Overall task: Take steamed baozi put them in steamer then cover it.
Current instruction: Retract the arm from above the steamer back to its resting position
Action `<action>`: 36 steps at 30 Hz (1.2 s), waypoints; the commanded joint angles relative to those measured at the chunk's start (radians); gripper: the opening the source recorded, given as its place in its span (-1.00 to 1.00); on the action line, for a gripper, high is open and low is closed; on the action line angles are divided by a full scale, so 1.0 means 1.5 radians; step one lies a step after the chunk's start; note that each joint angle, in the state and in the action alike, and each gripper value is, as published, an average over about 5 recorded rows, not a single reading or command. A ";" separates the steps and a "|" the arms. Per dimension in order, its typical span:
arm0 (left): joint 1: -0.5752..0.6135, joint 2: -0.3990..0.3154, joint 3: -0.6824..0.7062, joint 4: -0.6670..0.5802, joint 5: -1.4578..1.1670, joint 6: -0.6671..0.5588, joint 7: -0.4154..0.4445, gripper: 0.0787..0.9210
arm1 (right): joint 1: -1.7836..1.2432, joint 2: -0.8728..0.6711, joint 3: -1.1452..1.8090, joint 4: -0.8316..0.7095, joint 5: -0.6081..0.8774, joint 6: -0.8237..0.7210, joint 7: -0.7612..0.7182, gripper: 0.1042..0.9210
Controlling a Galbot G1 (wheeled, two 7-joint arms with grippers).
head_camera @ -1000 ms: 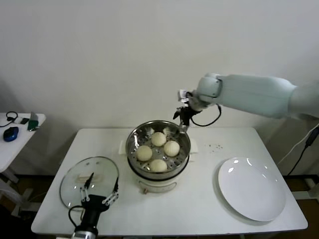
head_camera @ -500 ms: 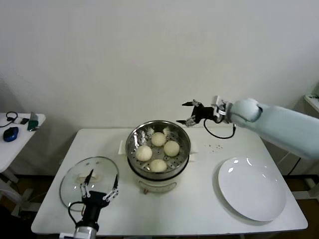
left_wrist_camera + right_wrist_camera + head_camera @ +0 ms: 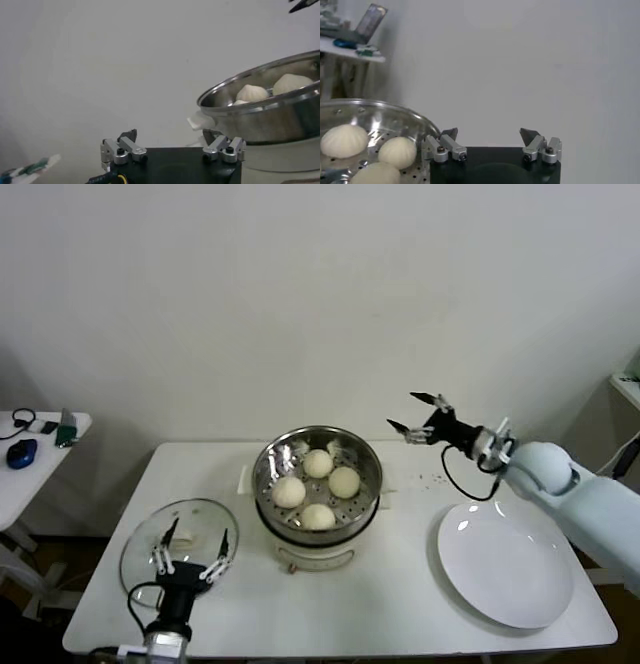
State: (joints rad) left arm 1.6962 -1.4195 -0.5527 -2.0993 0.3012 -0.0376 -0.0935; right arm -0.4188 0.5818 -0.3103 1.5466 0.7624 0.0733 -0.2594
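The plate is empty with the baozi inside the steamer (image 3: 318, 490), so my left gripper should keep going toward the cover's bar handle (image 3: 184, 539) until its fingers close around it.
Several cream-white baozi (image 3: 318, 463) lie in the steel steamer (image 3: 362, 457), which sits on its cream pot base at mid-table. The glass cover (image 3: 190, 519) lies flat on the table to the steamer's left. My left gripper (image 3: 198, 532) hovers open over the cover's near half, by its bar handle. My right gripper (image 3: 402, 409) hangs open and empty in the air to the right of the steamer, pointing at it. The left wrist view shows the left gripper (image 3: 170, 134), the steamer (image 3: 265, 115) and a baozi (image 3: 252, 93). The right wrist view shows the right gripper (image 3: 488, 132), the steamer (image 3: 380, 107) and a baozi (image 3: 344, 140).
A flat white plate (image 3: 505, 564) lies at the table's right front, below my right forearm. A small side table (image 3: 30, 446) with a mouse and cables stands at the far left. A white wall rises behind the table.
My right arm has swung away from the steamer's back rim, out to the right and lower, still open. My left gripper has edged slightly farther over the cover.
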 commanded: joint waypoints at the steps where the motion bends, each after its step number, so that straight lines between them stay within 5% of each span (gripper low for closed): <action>1: -0.008 0.005 -0.024 0.012 0.242 0.022 -0.006 0.77 | -0.444 0.077 0.481 0.070 -0.099 -0.003 0.037 0.76; 15: -0.024 0.007 -0.091 0.094 0.852 0.080 0.027 0.77 | -0.635 0.234 0.646 0.143 -0.119 -0.054 0.059 0.76; 36: -0.219 0.036 -0.078 0.365 0.828 0.055 -0.004 0.77 | -0.723 0.280 0.696 0.170 -0.145 -0.086 0.021 0.76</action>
State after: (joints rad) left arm 1.4890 -1.3767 -0.6660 -1.7276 1.4808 0.0469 -0.0877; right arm -1.4304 0.9689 0.6795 1.7835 0.5618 -0.0435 -0.2208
